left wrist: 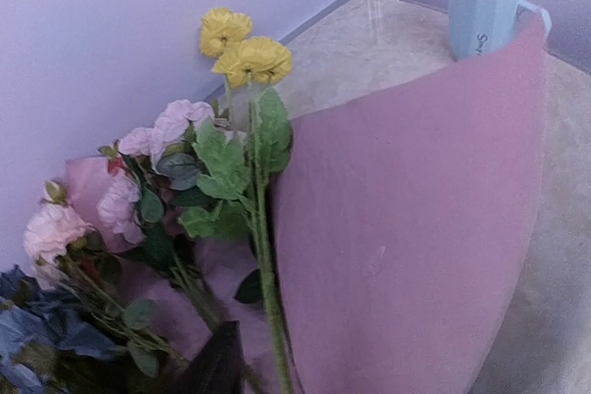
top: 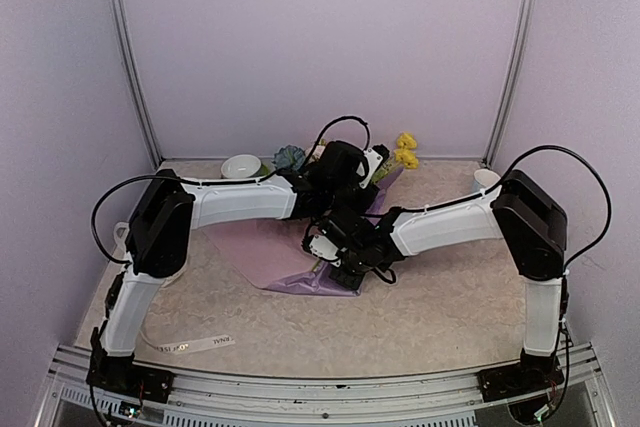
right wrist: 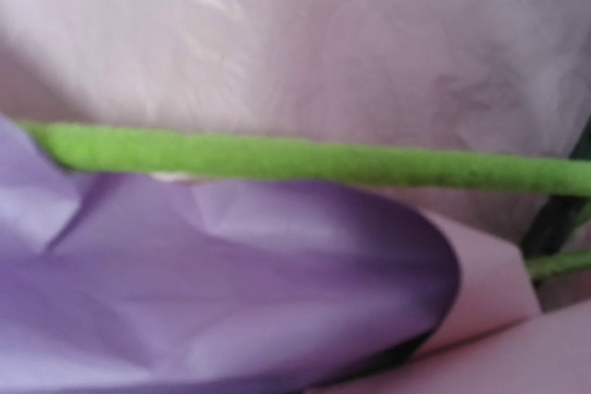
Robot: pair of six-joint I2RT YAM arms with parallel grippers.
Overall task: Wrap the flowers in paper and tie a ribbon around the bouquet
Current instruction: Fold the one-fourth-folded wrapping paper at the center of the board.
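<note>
The robot's left gripper should hold the raised paper (left wrist: 406, 219) across the stems (left wrist: 268, 292) while the right gripper moves to the paper's outer edge, as the paper stands beside the flowers.
The flowers (left wrist: 175, 191) lie on the lilac-pink paper (left wrist: 406, 246), with yellow blooms (top: 405, 154) to the back right and a blue bloom (top: 290, 157) to the back left. One side of the paper stands folded up beside the stems. My left gripper (top: 378, 175) reaches in over the blooms; only one dark finger (left wrist: 217, 366) shows beside the stems, the other is behind the paper. My right gripper (top: 345, 269) sits at the paper's near corner (top: 320, 282), shut on a bulging fold of paper (right wrist: 231, 292) just under a green stem (right wrist: 305, 159). The ribbon (top: 200, 344) lies flat near the front left.
A white bowl (top: 241, 165) stands at the back left by the blue bloom. A pale blue cup (left wrist: 485, 6) stands at the back right, just behind the raised paper edge. Walls close the table at the back and sides.
</note>
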